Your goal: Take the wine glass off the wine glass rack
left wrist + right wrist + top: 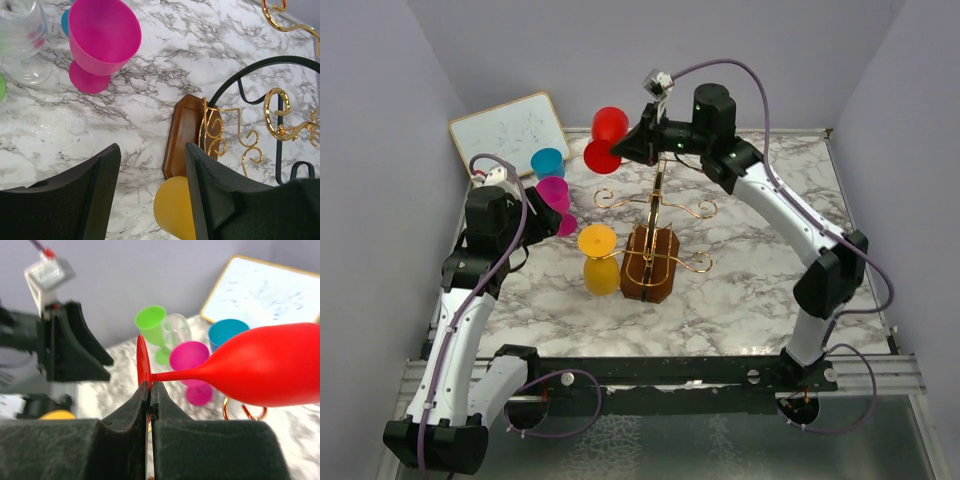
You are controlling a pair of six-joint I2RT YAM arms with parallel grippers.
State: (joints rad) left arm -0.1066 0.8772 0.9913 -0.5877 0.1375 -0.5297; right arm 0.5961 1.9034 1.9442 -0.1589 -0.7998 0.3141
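Observation:
The red wine glass must stand on the foot my right gripper covers, so I should turn its bowl to my left gripper and pass the glass over.
My right gripper is shut on the foot of a red wine glass. It holds the glass on its side in the air, above and behind the wine glass rack. The rack is gold wire on a brown wooden base. A yellow wine glass sits foot-up at the rack's left side. My left gripper is open over the marble left of the rack, with nothing between its fingers.
A magenta glass, a teal glass, a clear glass and a green glass stand at the back left. A whiteboard leans by the left wall.

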